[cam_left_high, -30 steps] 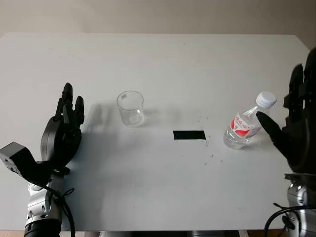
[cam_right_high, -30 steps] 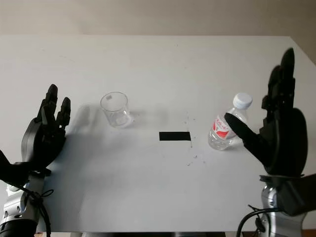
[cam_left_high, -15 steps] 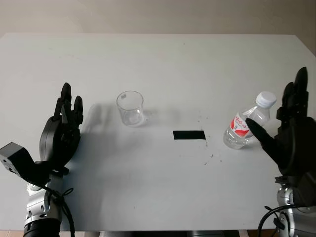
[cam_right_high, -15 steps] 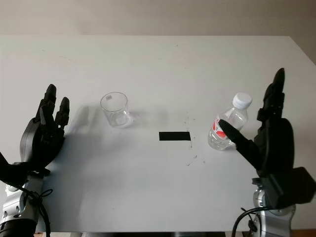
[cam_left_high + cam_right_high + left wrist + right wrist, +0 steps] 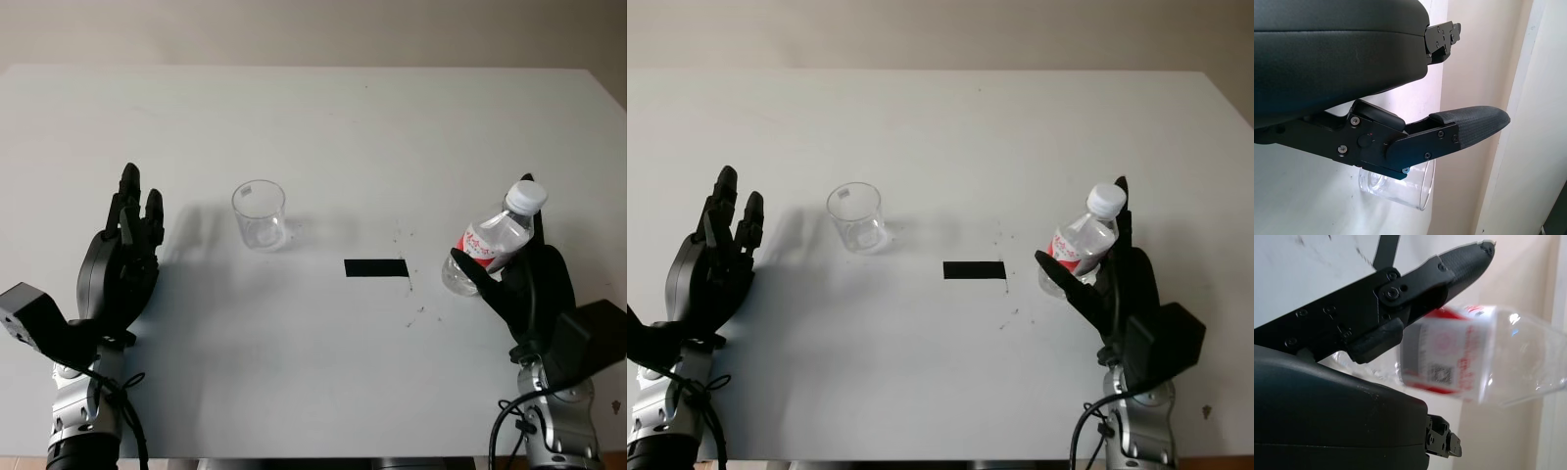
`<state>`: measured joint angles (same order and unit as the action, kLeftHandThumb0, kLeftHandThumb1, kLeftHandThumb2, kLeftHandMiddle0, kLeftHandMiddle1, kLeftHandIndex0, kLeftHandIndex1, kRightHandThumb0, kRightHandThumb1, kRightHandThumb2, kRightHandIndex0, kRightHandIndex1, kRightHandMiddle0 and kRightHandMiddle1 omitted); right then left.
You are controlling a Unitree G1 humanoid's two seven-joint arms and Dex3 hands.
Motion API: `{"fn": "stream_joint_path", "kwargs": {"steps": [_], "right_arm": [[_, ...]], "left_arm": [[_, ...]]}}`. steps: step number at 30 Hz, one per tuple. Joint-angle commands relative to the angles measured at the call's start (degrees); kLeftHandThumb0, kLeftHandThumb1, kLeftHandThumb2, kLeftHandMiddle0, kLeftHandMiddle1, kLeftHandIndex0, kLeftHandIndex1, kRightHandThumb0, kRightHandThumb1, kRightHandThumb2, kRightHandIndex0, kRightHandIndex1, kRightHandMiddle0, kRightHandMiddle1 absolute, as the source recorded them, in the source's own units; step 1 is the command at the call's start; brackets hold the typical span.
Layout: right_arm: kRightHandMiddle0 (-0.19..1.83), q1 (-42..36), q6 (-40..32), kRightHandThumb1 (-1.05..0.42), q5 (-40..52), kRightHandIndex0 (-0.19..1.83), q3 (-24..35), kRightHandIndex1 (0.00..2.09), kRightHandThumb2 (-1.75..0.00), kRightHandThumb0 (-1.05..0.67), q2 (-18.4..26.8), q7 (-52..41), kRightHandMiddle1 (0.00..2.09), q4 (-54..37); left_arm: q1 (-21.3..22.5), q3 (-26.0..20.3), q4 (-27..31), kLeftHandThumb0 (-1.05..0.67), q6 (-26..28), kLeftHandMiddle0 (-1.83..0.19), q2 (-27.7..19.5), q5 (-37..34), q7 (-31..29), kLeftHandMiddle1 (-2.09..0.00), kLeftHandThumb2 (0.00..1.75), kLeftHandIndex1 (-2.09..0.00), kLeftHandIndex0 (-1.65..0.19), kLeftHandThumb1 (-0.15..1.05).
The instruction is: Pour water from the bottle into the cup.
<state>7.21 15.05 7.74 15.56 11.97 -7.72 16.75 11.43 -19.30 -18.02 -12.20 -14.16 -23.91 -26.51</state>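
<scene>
My gripper will tip the bottle [image 5: 492, 241] over the cup, and the water will stay inside because the white cap [image 5: 526, 197] closes the bottle.
A clear plastic bottle [image 5: 490, 240] with a red label and white cap stands on the white table [image 5: 323, 127] at the right. My right hand [image 5: 514, 274] is open around it: the thumb [image 5: 1449, 264] crosses in front of its lower part and the fingers rise behind it. In the right wrist view the bottle [image 5: 1469, 357] lies close to the palm. An empty clear cup [image 5: 259, 214] stands left of the middle. My left hand [image 5: 127, 255] is open, held up to the left of the cup and apart from it; the left wrist view has the cup [image 5: 1400, 188] beyond the thumb.
A black strip of tape [image 5: 375, 267] lies on the table between cup and bottle. A few dark specks dot the surface near the bottle. The table's right edge runs well out to the right of the right hand.
My right hand has come down and in from the right, closing the gap until its thumb and fingers flank the bottle. The bottle, cup and left hand have not moved.
</scene>
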Motion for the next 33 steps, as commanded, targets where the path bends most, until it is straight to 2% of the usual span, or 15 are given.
{"fn": "stream_joint_path", "kwargs": {"steps": [1,8,12,21,24,26,27,28,29,30,31,32,33], "right_arm": [[-0.19,1.5,1.7,-0.89,0.9,-0.19,0.9,0.0,-0.05,-0.91,0.8,-0.4,0.0,4.0],[-0.19,6.7,4.9,-0.9,4.0,-0.19,2.6,0.0,-0.06,-0.87,1.2,-3.0,0.0,15.3],[-0.19,8.7,6.4,-0.9,4.3,-0.19,2.7,0.0,-0.05,-0.85,1.1,-3.3,0.0,17.2],[-0.19,10.3,3.8,-0.88,5.3,-0.19,0.2,0.0,-0.05,-0.75,2.8,-9.5,0.0,13.1],[-0.09,10.5,0.4,-0.85,6.5,-0.18,-0.7,0.01,-0.04,-0.71,3.1,-11.7,0.06,9.4],[0.05,10.7,-3.7,-0.84,8.1,-0.08,-1.6,0.06,-0.04,-0.64,3.2,-13.6,0.13,5.5],[-0.03,10.9,-5.8,-0.84,8.4,0.1,-2.2,0.37,-0.05,-0.48,3.2,-14.0,0.84,3.5],[-0.11,10.9,-7.3,-0.85,8.6,0.06,-2.5,0.8,-0.05,-0.4,3.2,-14.1,1.28,2.0],[-0.15,11.0,-8.1,-0.85,8.0,-0.02,-3.0,1.13,-0.05,-0.35,3.3,-13.9,1.51,0.8],[-0.08,11.2,-8.2,-0.86,6.2,0.03,-4.1,1.59,-0.06,-0.27,3.7,-13.6,1.82,-0.2],[0.08,11.4,-7.7,-0.88,3.9,0.21,-5.3,1.84,-0.06,-0.23,4.3,-13.1,1.95,-1.0],[0.28,11.5,-7.4,-0.91,2.4,0.45,-6.1,1.99,-0.07,-0.23,4.7,-12.8,2.04,-1.5],[0.4,11.9,-6.8,-0.93,0.5,0.61,-7.0,2.04,-0.07,-0.23,5.1,-12.4,2.06,-1.8]], "left_arm": [[-1.5,-0.3,-0.2,-0.8,-0.3,0.19,0.2,0.0,0.1,0.0,0.71,0.0,0.19,1.05],[-1.7,-0.7,-0.5,-0.8,-0.3,0.19,0.0,-0.6,-0.5,0.0,0.7,0.0,0.19,1.05],[-1.9,-0.8,-0.3,-0.79,-0.4,0.19,0.0,-0.3,-0.7,0.0,0.71,0.0,0.19,1.05],[-1.3,-0.2,-0.1,-0.79,0.2,0.19,0.2,0.4,0.1,0.0,0.71,0.0,0.19,1.05],[-1.1,0.0,-0.1,-0.8,0.3,0.19,0.3,0.6,0.2,0.0,0.7,0.0,0.19,1.05],[-1.1,0.1,0.0,-0.8,0.4,0.19,0.5,0.6,0.6,0.0,0.7,0.0,0.19,1.05],[-1.1,0.2,0.1,-0.8,0.6,0.19,0.6,0.6,0.8,0.0,0.7,0.0,0.19,1.05],[-1.1,0.3,0.3,-0.8,0.7,0.19,0.6,0.6,1.0,0.0,0.7,0.0,0.19,1.05],[-1.1,0.4,0.3,-0.8,0.8,0.19,0.6,0.6,1.0,0.0,0.69,0.0,0.19,1.05],[-1.2,0.5,0.3,-0.8,0.7,0.19,0.6,0.7,1.1,0.0,0.7,0.0,0.19,1.05],[-1.2,0.6,0.2,-0.8,0.6,0.19,0.6,0.9,1.3,0.0,0.7,0.0,0.19,1.05],[-1.2,0.7,0.2,-0.8,0.6,0.19,0.7,0.9,1.4,0.0,0.7,0.0,0.19,1.05],[-1.1,0.7,0.1,-0.8,0.4,0.19,0.8,0.9,1.4,0.0,0.71,0.0,0.19,1.05]]}}
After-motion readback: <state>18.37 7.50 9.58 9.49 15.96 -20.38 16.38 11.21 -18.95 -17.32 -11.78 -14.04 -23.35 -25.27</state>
